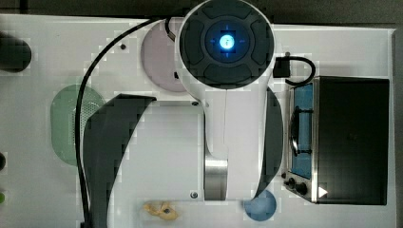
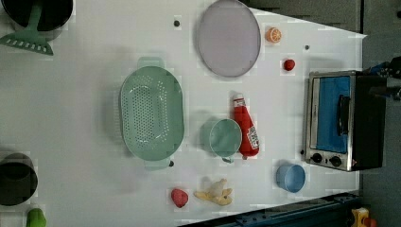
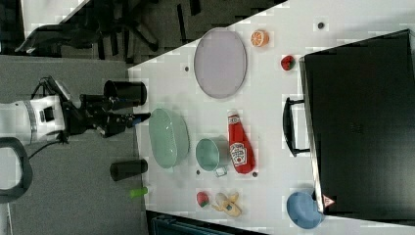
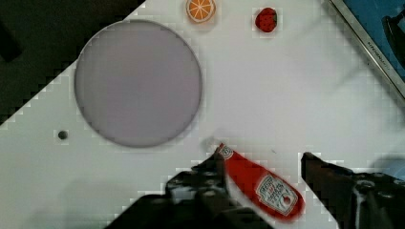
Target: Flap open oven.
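The blue glass door's top edge (image 2: 328, 113) has the bar handle (image 2: 342, 114) running along it, so the door will swing down toward the middle of the table when I pull.
The oven (image 2: 366, 123) is a black box with a silver front frame, standing at the left view's right end of the white table. Its blue glass door (image 2: 331, 118) lies shut against the frame, with the bar handle (image 2: 341, 115) across it and two dark knobs (image 2: 326, 160) beside it. The oven (image 1: 351, 137) is at the top view's right, and its handle (image 3: 291, 126) sticks out toward the table's middle. My gripper (image 3: 139, 120) hangs high above the table, far from the oven. The gripper (image 4: 261, 160) stands open with nothing between its fingers (image 4: 215, 167), and the oven's frame corner (image 4: 370, 43) is in that picture too.
A ketchup bottle (image 2: 246, 130) and a teal cup (image 2: 225, 137) lie mid-table. A green colander (image 2: 151, 113), a purple plate (image 2: 229, 38), a blue bowl (image 2: 290, 178), a banana (image 2: 215, 193), a strawberry (image 2: 289, 65) and an orange slice (image 2: 273, 34) are spread around. Black pots (image 2: 18, 178) stand at the far end.
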Available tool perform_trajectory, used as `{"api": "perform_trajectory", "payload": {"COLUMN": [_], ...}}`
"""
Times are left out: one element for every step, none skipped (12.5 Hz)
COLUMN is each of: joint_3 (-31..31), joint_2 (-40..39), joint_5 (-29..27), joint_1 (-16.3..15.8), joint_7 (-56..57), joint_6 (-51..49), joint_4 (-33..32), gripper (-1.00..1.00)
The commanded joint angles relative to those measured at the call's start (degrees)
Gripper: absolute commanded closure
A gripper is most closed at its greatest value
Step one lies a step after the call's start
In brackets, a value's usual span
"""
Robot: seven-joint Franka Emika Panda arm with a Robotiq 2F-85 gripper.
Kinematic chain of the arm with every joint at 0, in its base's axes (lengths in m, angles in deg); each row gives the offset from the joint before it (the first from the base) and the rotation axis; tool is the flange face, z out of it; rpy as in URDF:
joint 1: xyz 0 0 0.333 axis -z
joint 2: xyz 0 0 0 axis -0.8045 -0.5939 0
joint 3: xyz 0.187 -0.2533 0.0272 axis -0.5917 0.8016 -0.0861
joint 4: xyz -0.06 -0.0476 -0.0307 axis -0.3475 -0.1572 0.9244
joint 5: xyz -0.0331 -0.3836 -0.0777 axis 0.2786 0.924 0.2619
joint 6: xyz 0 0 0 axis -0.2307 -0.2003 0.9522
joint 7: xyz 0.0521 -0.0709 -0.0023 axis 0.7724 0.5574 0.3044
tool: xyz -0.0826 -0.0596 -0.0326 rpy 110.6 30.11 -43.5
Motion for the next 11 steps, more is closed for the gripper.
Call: {"api": "perform_trajectory", "payload": {"joint_3": [2.9,2.9,2.9,2.9,2.9,2.9,2.9,2.9,2.9,3.0,3.0], "joint_2": [21.9,21.9,21.9,21.9,21.9,21.9,21.9,21.8,21.8,21.8,21.8], "joint_5": [-0.4,-0.4,-0.4,-0.4,-0.4,-0.4,-0.4,-0.4,-0.4,-0.4,-0.3], "joint_1": [2.0,2.0,2.0,2.0,2.0,2.0,2.0,2.0,2.0,2.0,2.1], "joint_7": [-10.4,-10.4,-10.4,-10.4,-10.4,-10.4,-10.4,-10.4,-10.4,-10.4,-10.4], "joint_6": [-11.8,-11.8,-11.8,-11.8,-11.8,-11.8,-11.8,-11.8,-11.8,-11.8,-11.8], "joint_4": [-12.6,-12.6,-12.6,-12.6,-12.6,-12.6,-12.6,-12.6,-12.6,-12.6,-12.6], "gripper": [-0.59,-0.8,-0.99,-1.0,-1.0,-1.0,-0.89,-0.65,-0.4,-0.15,0.09]}}
